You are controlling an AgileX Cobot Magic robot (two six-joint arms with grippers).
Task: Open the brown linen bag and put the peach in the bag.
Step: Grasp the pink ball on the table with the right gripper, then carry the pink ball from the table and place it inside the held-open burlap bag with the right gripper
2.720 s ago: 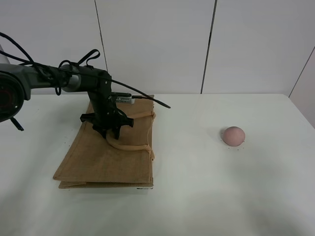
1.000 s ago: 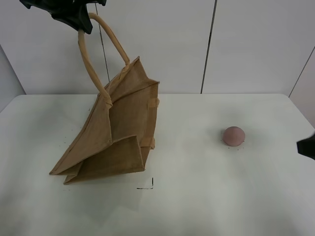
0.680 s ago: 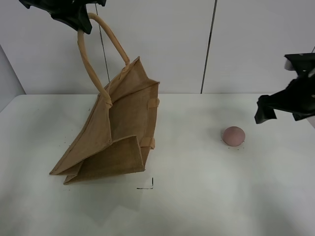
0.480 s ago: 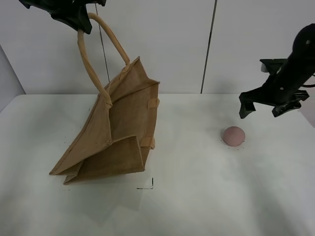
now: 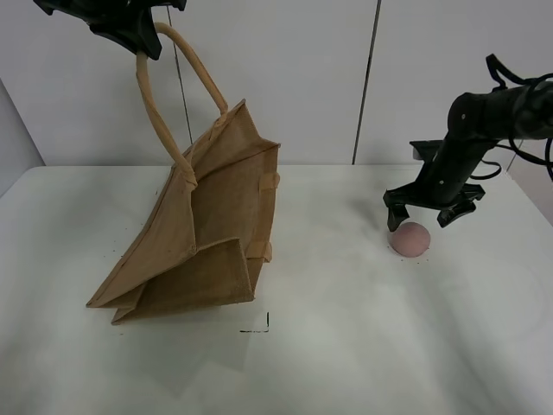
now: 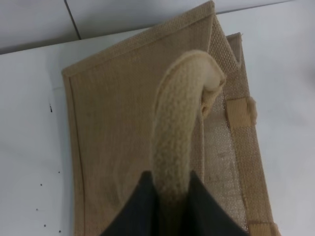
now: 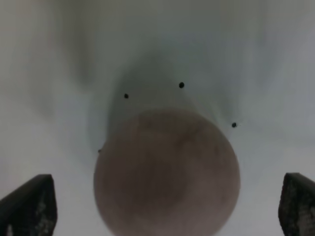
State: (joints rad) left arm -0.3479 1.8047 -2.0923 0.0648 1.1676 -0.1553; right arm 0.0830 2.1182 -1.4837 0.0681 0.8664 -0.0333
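Observation:
The bag's front panel (image 5: 204,277) stands up below the bag's wide opening. The peach (image 5: 409,239) will come to rest behind that panel and still show when I lower it in.
The brown linen bag (image 5: 207,233) hangs tilted by one beige loop handle (image 5: 155,95), its base resting on the white table (image 5: 346,346) at the left. My left gripper (image 5: 138,35) is shut on that handle high up; the left wrist view shows the handle (image 6: 179,147) pinched between the dark fingers (image 6: 142,211), with the bag (image 6: 113,142) below. The pink peach (image 5: 409,239) lies on the table at the right. My right gripper (image 5: 422,216) is open just above it, fingers on either side. In the right wrist view the peach (image 7: 167,177) sits between the fingertips (image 7: 29,206).
White wall panels stand behind the table. A small black corner mark (image 5: 259,327) is on the table in front of the bag. Small black dots (image 7: 181,85) ring the peach's spot.
The left gripper lifted the bag by its handle from lying flat, then held still. The right arm came in from the right and lowered over the peach.

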